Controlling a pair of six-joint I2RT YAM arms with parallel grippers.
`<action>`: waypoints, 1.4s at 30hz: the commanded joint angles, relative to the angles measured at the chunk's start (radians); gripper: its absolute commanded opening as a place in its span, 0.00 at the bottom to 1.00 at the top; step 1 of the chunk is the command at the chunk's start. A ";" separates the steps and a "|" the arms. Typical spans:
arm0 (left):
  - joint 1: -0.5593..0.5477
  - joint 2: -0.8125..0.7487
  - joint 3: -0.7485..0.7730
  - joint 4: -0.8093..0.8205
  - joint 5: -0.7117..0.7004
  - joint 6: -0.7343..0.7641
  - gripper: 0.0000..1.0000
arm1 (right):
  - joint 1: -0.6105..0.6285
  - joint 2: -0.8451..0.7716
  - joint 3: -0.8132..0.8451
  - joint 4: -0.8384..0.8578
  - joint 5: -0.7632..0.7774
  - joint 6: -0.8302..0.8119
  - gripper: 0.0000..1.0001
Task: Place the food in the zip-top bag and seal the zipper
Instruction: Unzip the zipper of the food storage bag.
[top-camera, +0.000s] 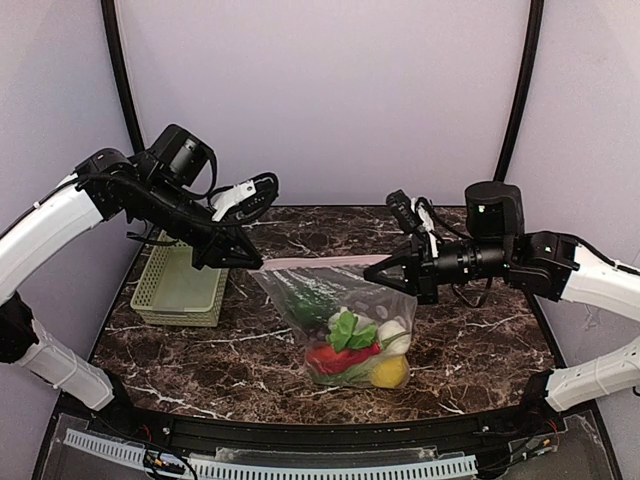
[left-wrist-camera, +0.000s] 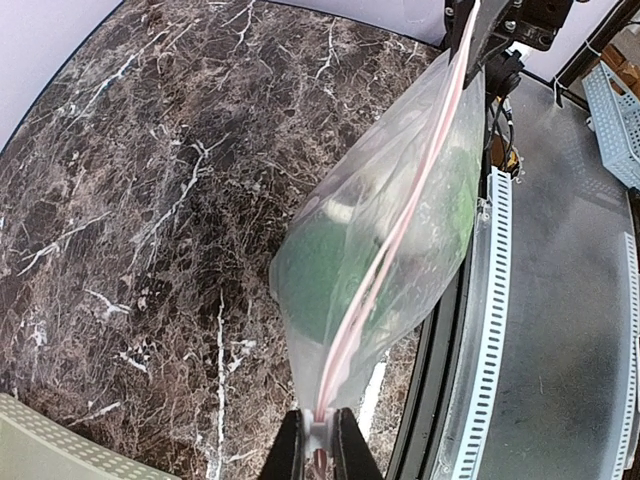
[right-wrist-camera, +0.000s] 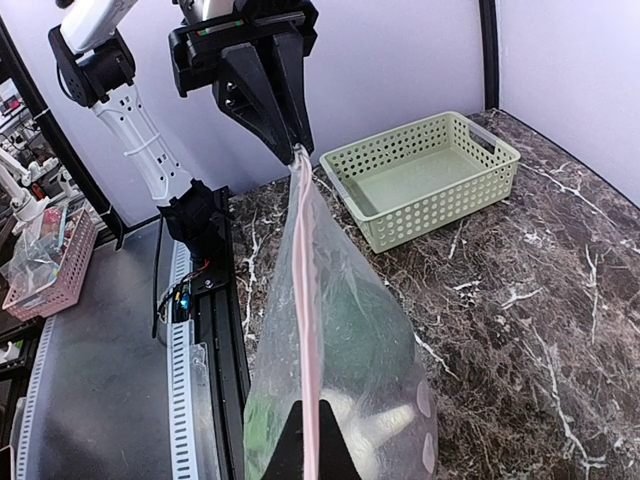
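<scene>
The bag's pink zipper strip (top-camera: 318, 262) makes one closed line above the food, so my right gripper should keep lowering the bag to the marble (top-camera: 350, 395) and let go there.
The clear zip-top bag (top-camera: 330, 310) hangs above the table, stretched between my two grippers. The food lies in its bottom: a yellow lemon (top-camera: 390, 373), a red chili (top-camera: 340, 355), green leaves (top-camera: 345, 328) and a white piece (top-camera: 392, 332). The pink zipper strip (top-camera: 315, 262) runs taut along the top. My left gripper (top-camera: 248, 258) is shut on the strip's left end, seen in the left wrist view (left-wrist-camera: 320, 440). My right gripper (top-camera: 372, 270) is shut on the strip's right end, seen in the right wrist view (right-wrist-camera: 310, 445). The zipper (left-wrist-camera: 400, 225) looks pressed into one line.
A pale green mesh basket (top-camera: 180, 285) stands at the table's left, also in the right wrist view (right-wrist-camera: 425, 175). The table's black front rail (top-camera: 320, 430) lies just below the bag. Bare marble (top-camera: 480, 330) shows to the right of the bag.
</scene>
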 joint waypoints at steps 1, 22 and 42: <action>0.046 -0.014 0.020 -0.138 -0.109 0.011 0.01 | -0.028 -0.063 -0.004 0.008 0.039 0.001 0.00; 0.061 0.081 -0.086 0.239 0.133 -0.245 0.05 | -0.039 0.034 -0.008 0.045 0.316 0.145 0.00; 0.234 -0.101 -0.411 0.692 -0.054 -0.500 0.94 | -0.202 0.106 0.024 -0.008 0.578 0.293 0.99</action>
